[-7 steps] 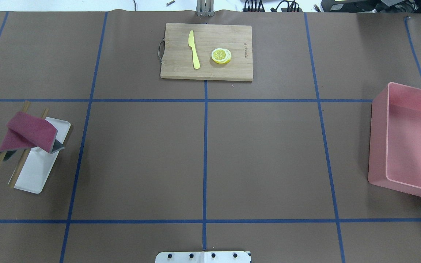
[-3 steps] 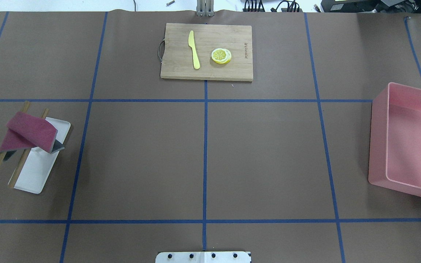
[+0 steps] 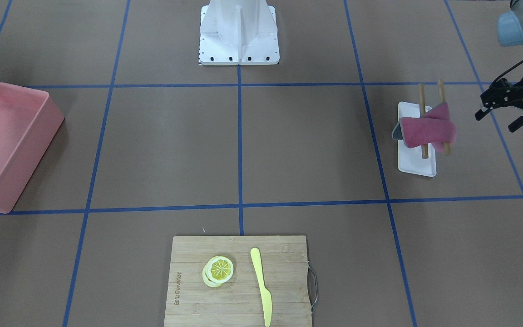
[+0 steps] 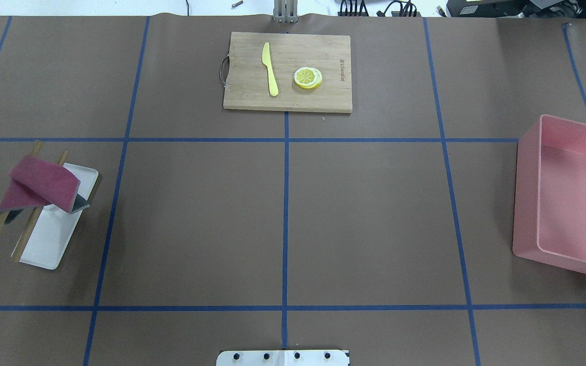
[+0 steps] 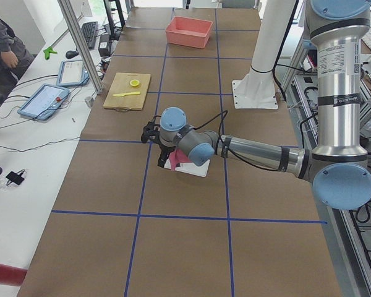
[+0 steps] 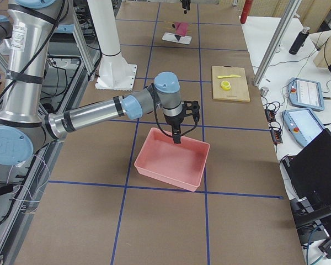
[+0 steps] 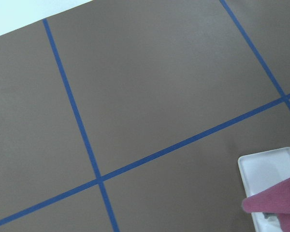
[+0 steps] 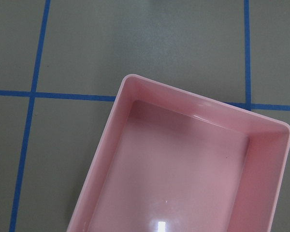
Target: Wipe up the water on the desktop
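Observation:
The cloth [image 3: 431,131] will come off and leave the wooden sticks in place when the robot lifts, because the magenta cloth's ends [image 3: 405,133] hang loose over the sticks.
The desktop [image 4: 196,223] is a matte brown surface with a blue tape grid; I see no water on it. A magenta cloth [image 4: 41,185] hangs over two wooden sticks above a white tray [image 4: 49,244] at the left. It also shows in the front view [image 3: 427,131] and in the left wrist view [image 7: 275,203]. My left gripper [image 3: 496,121] is open and empty, in the air just outside the cloth, apart from it. My right gripper [image 6: 181,131] hangs over the pink bin [image 6: 171,160], wide open.
A bamboo cutting board [image 4: 288,71] at the far middle carries a yellow knife [image 4: 270,68] and lemon slices [image 4: 308,78]. The pink bin [image 4: 573,198] stands at the right edge. The robot's base [image 3: 239,32] is at the near middle.
A black tip of my left gripper has come into the overhead view at its left edge, near the cloth. Nothing on the desktop has moved.

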You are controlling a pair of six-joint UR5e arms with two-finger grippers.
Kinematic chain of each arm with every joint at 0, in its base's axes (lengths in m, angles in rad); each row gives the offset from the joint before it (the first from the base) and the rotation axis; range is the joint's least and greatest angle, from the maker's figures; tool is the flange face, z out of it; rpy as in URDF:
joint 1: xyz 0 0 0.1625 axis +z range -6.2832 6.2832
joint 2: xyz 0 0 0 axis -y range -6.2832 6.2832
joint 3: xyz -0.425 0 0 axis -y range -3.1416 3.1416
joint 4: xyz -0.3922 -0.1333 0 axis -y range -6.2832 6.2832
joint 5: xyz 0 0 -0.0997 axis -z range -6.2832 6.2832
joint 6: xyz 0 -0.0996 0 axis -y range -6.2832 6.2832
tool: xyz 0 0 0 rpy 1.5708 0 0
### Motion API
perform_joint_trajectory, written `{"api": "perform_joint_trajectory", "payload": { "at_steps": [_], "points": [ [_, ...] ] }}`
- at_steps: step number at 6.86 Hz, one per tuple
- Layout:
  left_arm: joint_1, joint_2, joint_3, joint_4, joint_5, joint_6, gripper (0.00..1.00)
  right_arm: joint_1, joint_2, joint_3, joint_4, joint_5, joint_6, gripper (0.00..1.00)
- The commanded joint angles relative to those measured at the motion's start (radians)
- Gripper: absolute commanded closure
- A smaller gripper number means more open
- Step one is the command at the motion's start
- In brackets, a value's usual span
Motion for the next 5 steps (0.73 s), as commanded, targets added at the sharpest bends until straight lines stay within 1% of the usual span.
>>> {"api": "perform_joint_trajectory", "payload": {
  "at_steps": [1,2,3,5],
  "points": [
    [0.092,-0.008,0.044,-0.129,0.003,-0.115,0.27,-0.005,0.001,0.0,0.003,-0.004,0.007,0.0],
    [0.112,-0.01,0.043,-0.146,0.003,-0.149,0.36,-0.006,0.001,0.0,0.003,-0.004,0.007,0.0],
    [0.121,-0.01,0.046,-0.161,0.003,-0.166,0.47,-0.006,0.001,0.0,0.003,-0.004,0.007,0.0],
    [0.123,-0.01,0.041,-0.163,0.003,-0.171,0.9,-0.006,0.003,0.0,0.003,-0.004,0.007,0.0]
  ]
}}
